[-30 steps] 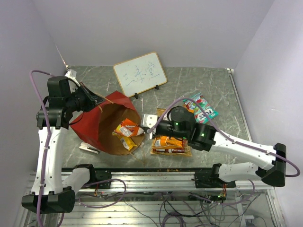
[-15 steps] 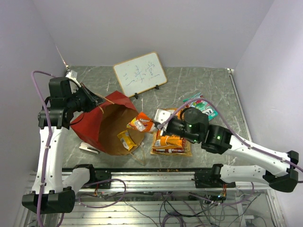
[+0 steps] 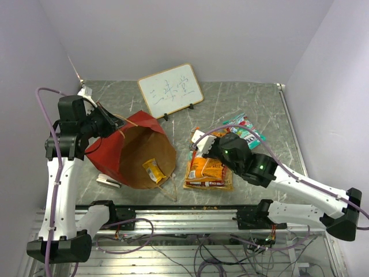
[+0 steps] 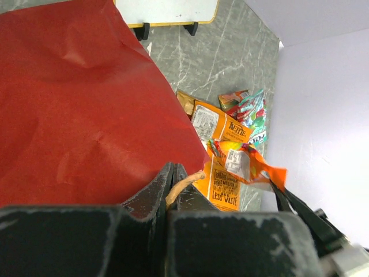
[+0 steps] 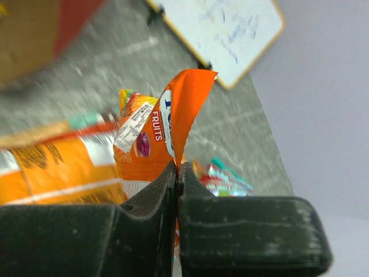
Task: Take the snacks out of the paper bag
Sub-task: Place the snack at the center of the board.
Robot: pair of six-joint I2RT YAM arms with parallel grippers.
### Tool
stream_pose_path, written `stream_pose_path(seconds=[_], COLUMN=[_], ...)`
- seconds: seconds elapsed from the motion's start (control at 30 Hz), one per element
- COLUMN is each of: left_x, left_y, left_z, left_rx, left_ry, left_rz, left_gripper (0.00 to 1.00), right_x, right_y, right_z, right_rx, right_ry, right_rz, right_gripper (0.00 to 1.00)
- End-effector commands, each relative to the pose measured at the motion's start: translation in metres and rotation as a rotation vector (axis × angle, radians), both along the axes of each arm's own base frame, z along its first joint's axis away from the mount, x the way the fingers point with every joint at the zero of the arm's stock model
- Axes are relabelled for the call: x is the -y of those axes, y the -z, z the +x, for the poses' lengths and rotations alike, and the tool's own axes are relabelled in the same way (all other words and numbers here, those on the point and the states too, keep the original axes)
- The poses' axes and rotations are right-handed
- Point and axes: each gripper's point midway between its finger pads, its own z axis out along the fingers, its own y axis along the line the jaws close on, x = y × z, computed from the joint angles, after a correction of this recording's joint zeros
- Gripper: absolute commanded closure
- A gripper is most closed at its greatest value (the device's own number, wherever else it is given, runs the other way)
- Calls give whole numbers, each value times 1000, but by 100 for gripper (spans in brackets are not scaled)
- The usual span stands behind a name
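The orange FOX'S packet [image 5: 151,137] is clear of the red bag and above the large orange packets [image 3: 206,172], so my right gripper keeps lowering it and lets go of it there.
The red paper bag [image 3: 109,156] lies tilted with its brown mouth facing right. One yellow packet [image 3: 153,170] lies inside it. My left gripper [image 3: 111,123] is shut on the bag's thin paper handle [image 4: 183,184] and holds the bag's top edge up. My right gripper [image 3: 200,145] is shut on the top edge of an orange FOX'S fruits packet [image 5: 154,130], which hangs above the table right of the bag. Under it lie large orange packets [image 3: 207,172]. Teal and red packets [image 3: 246,130] lie further right.
The white framed writing board [image 3: 171,89] stands at the back of the table. A small white object [image 3: 108,180] lies under the bag's left corner. Purple walls close in on the left, back and right. A metal rail [image 3: 190,210] runs along the near edge.
My right gripper has drawn the orange packet out of the bag's mouth and moved it right, over the packets on the table. My left gripper has stayed still on the handle.
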Motion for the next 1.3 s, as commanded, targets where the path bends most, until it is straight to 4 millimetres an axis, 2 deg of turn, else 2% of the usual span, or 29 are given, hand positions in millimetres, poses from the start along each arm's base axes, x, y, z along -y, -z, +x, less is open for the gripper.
stream_pose_path(seconds=[0.0, 0.13, 0.2, 0.4, 0.57, 0.67, 0.8, 0.97, 1.13, 1.27], left_x=[-3, -3, -2, 2, 2, 2, 2, 2, 4, 7], left_y=[-6, -4, -5, -7, -6, -5, -6, -4, -2, 5], left_z=[-4, -5, -5, 0, -1, -2, -2, -3, -3, -7], left_rx=[33, 27, 30, 38, 35, 34, 36, 31, 31, 10], left_ry=[-20, -16, -13, -1, 0, -1, -2, -3, 0, 23], left_rz=[1, 6, 1, -20, -19, -20, -24, -26, -40, -49], left_gripper=[93, 93, 93, 93, 93, 93, 93, 93, 93, 93], right_x=[35, 42, 39, 27, 32, 34, 38, 40, 36, 24], right_y=[13, 55, 73, 121, 159, 175, 186, 185, 174, 154], right_z=[22, 8, -6, -52, -78, -88, -91, -85, -81, -79], right_rx=[68, -6, -75, -277, -427, -463, -468, -441, -432, -415], right_ry=[75, -22, -94, -310, -384, -409, -400, -370, -362, -388], right_rz=[-157, -302, -318, -332, -391, -405, -397, -390, -385, -352], right_gripper=[100, 100, 100, 100, 100, 100, 100, 99, 77, 63])
